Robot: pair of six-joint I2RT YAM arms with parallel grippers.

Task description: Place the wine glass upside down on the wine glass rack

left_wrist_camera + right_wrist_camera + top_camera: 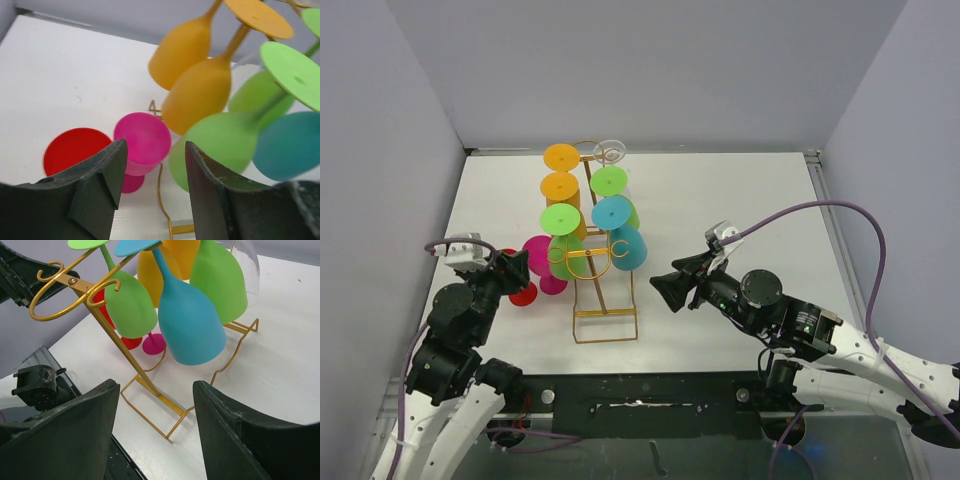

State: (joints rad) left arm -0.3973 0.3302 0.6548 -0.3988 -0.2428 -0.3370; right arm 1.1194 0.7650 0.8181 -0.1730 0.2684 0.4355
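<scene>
My left gripper keeps moving to the side (47, 154) away from the pink glass, where the red glass's rim is free, until its fingers are on both sides of that rim.
The gold wire wine glass rack (605, 300) stands mid-table with orange, green, blue and clear glasses hanging upside down from its hooks. A pink wine glass (540, 255) and a red wine glass (523, 293) stand upright on the table just left of the rack. My left gripper (513, 268) is right beside them. In the left wrist view it (155, 145) is open, and the pink glass (142, 137) sits just beyond its fingertips with the red one (75, 150) to its left. My right gripper (662, 286) is open and empty, right of the rack (150, 385).
Two ring hooks (50, 290) at the rack's near end carry nothing. A blue glass (190, 325) and a green glass (130, 305) hang closest to my right gripper. Grey walls enclose the white table (740, 200) on three sides.
</scene>
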